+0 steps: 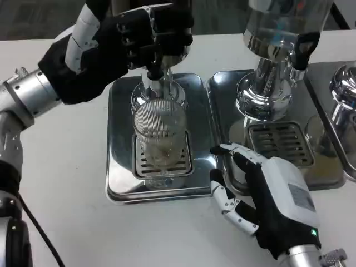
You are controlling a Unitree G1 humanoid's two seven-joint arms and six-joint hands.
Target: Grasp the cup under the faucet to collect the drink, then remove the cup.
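Note:
My gripper will carry the ribbed cup [161, 133] away with a shallow brown drink in it, since the cup stands under the dark dispenser's faucet [156, 73].
A ribbed clear cup [160, 130] stands upright on the slotted grate [146, 164] of a steel drip tray [119, 139], directly under the faucet [158, 83]. A little pale liquid shows in its bottom. My left hand [130, 44] is up at the dispenser, fingers wrapped around the black faucet handle [157, 62]. My right hand [267, 194] lies low to the right of the cup, off the tray's front right corner. Its fingers are spread and hold nothing, a short gap away from the cup.
A second chrome dispenser [267, 83] with its own tray and grate [281, 142] stands just behind my right hand. A third dispenser [345, 92] sits at the far right edge. Bare white table [67, 183] lies left and in front of the trays.

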